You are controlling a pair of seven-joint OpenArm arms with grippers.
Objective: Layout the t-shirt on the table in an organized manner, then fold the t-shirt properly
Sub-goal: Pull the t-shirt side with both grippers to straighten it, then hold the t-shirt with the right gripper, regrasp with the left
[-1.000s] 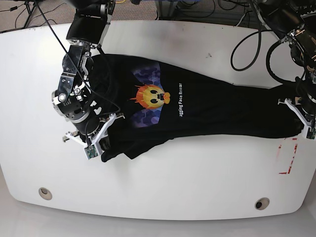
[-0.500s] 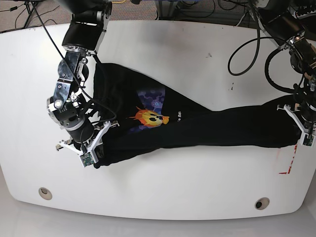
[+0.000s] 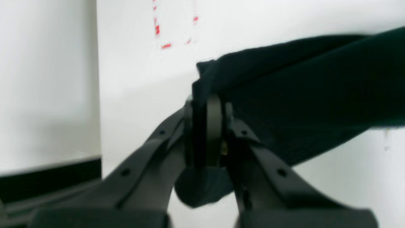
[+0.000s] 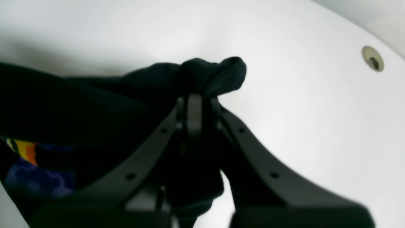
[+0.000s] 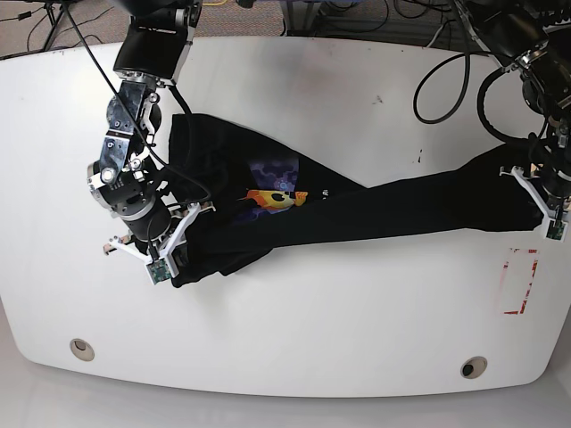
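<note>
A bunched fold of the t-shirt's end (image 3: 205, 86) is in my left gripper, so next I open that gripper and take the t-shirt's corner (image 3: 205, 66) nearer the red-outlined rectangle.
The black t-shirt (image 5: 375, 209) is drawn into a narrow, bunched band across the white table (image 5: 339, 330), with the yellow emoji print (image 5: 272, 199) half folded under. At the band's left end my right gripper (image 5: 168, 260) is shut on a wad of cloth. The right wrist view shows the fingertips (image 4: 194, 109) pinching the t-shirt (image 4: 95, 101), with some print (image 4: 22, 148) at lower left. At the right end my left gripper (image 5: 546, 221) is shut on a corner. In the left wrist view the t-shirt (image 3: 300, 91) runs off to the right from the left gripper (image 3: 207, 110).
Two grommet holes (image 5: 81, 349) (image 5: 473, 366) sit near the table's front edge. One grommet hole (image 4: 372, 58) also shows in the right wrist view. A red-outlined rectangle (image 5: 520, 281) lies just in front of the left gripper. Black cables (image 5: 446, 80) loop at the back right.
Both grippers have kept their hold and shifted slightly toward the back of the table. The shirt has pulled tighter into a narrower band, hiding more of the print and lettering.
</note>
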